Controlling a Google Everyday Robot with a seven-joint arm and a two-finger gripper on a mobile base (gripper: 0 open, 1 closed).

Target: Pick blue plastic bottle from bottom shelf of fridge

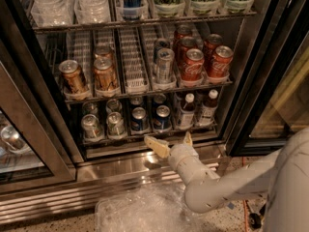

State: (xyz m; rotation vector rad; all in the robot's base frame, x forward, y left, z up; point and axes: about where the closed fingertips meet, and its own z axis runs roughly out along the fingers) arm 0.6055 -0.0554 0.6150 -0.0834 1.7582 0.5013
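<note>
I should back away and move my gripper until its fingers are on both sides of the bottle (pixel 185 122), because one finger points straight at the dark plastic bottle (pixel 186 111).
Two slim bottles with white caps and dark contents stand side by side at the right end of the bottom shelf (pixel 145 140) of the fridge (pixel 256 81). The left one, with a pale label, is the blue plastic bottle (pixel 186 112). The other (pixel 207 108) stands to its right. My gripper (pixel 172 142) is in front of the shelf's steel lip, just below and slightly left of the blue plastic bottle. It is open and empty, its tan fingers (pixel 157 147) spread and pointing into the fridge. It touches nothing.
Blue Pepsi cans (pixel 161 118) and silver cans (pixel 91 125) fill the lanes left of the bottles. Red Coca-Cola cans (pixel 193 64) sit on the rack above. A clear plastic bin (pixel 145 209) lies on the floor below my arm. A glass door (pixel 19 144) stands at the left.
</note>
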